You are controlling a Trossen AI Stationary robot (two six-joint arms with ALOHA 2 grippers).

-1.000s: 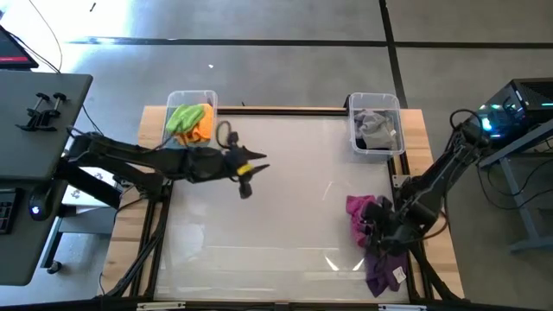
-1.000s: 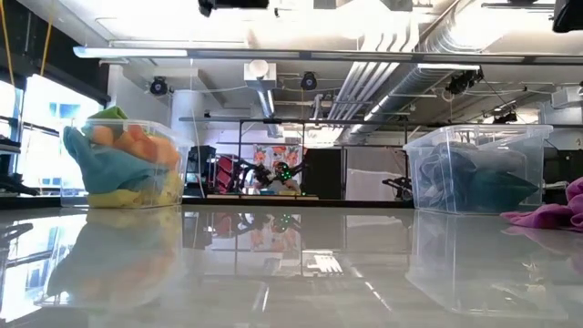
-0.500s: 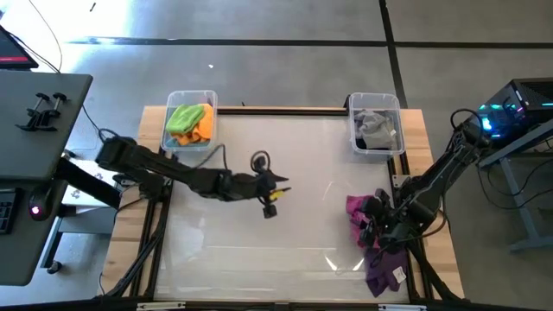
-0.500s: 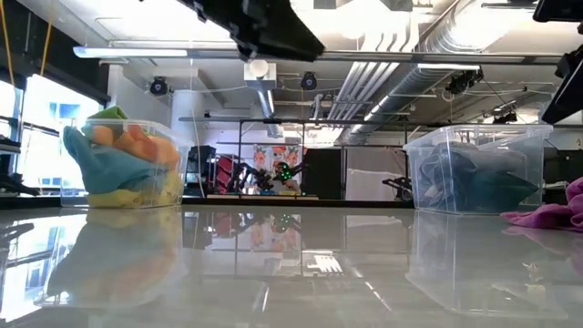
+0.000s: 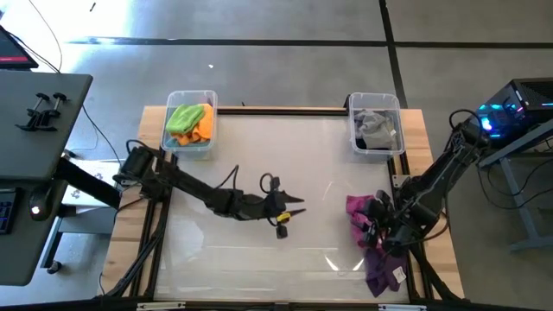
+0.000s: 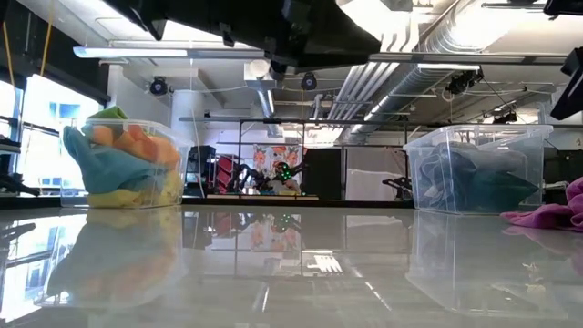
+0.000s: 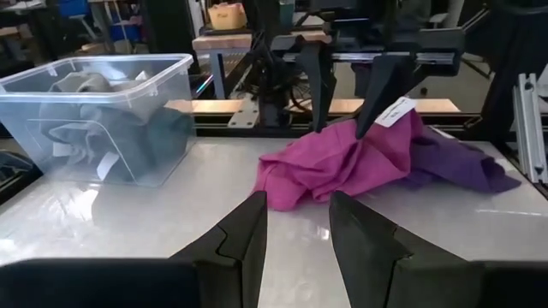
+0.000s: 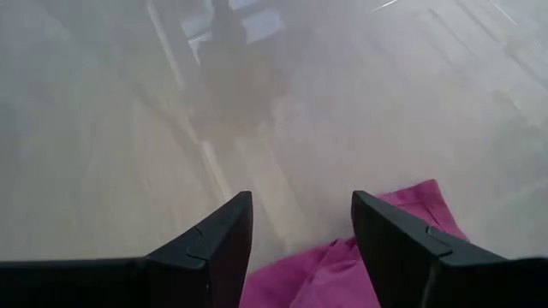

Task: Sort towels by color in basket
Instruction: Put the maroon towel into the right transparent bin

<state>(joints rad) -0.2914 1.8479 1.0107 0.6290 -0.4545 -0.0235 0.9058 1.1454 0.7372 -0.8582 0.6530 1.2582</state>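
Note:
Only magenta cloth is visible between the fingers of my right gripper. The magenta towel will therefore come away from the purple towel when I pull.
A magenta towel lies crumpled near the table's right edge, with a purple towel beside it nearer the front edge. My left gripper is open over the table's middle and points at these towels from a distance. My right gripper is open and points down over the magenta towel. Its two fingers stand at the cloth's top. A left bin holds lime green and orange towels. A right bin holds grey ones. My right gripper comes at the magenta towel from above with its open fingers pointing down at the towel's raised top. I cannot tell whether the fingertips touch the cloth. The towel lies slack on the table.
Both clear bins stand at the table's far edge, the left bin and the right bin. The glossy tabletop is bare between the arms. The right arm's frame stands behind the towels.
My left arm has stretched from beside the left bin toward the table's right and near side. Its open gripper now sits over the middle, facing the magenta towel. The towels have not moved.

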